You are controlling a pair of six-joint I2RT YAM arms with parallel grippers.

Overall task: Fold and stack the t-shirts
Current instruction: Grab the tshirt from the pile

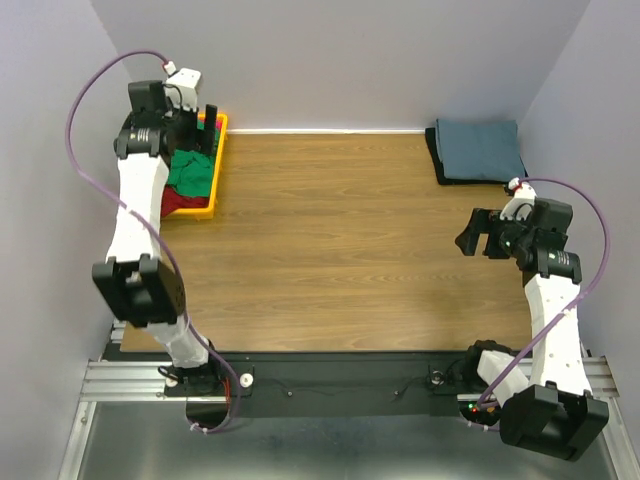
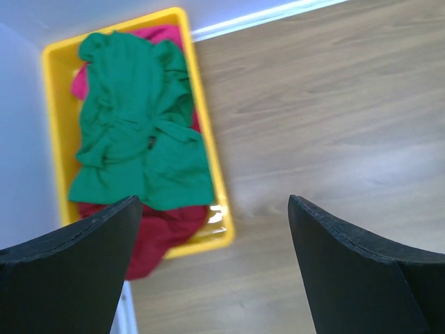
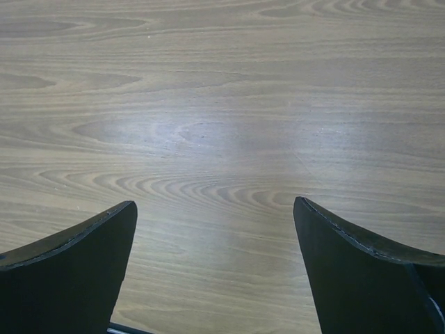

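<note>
The bright green t-shirt (image 1: pixel 190 175) lies uncovered on top of the dark red one, so the robot's left gripper should keep going down until the green middle folds (image 2: pixel 150 133) are between its fingers.
A crumpled bright green t-shirt (image 2: pixel 135 132) lies on top in the yellow bin (image 2: pixel 208 139), over a magenta pink one (image 2: pixel 158 33) and a dark red one (image 2: pixel 156 236) that spills over the bin's near rim. My left gripper (image 2: pixel 215 202) hovers open above the bin's near corner, holding nothing. In the top view it (image 1: pixel 208 122) stands over the bin (image 1: pixel 218 165). A folded slate blue-grey t-shirt (image 1: pixel 480 148) rests on a folded black one (image 1: pixel 437 162) at the back right. My right gripper (image 1: pixel 478 240) is open over bare wood in front of that stack.
The wooden table (image 1: pixel 330 230) stretches between the bin and the folded stack. Grey walls close in the back and both sides. The right wrist view holds only table wood (image 3: pixel 222 104) between the fingers.
</note>
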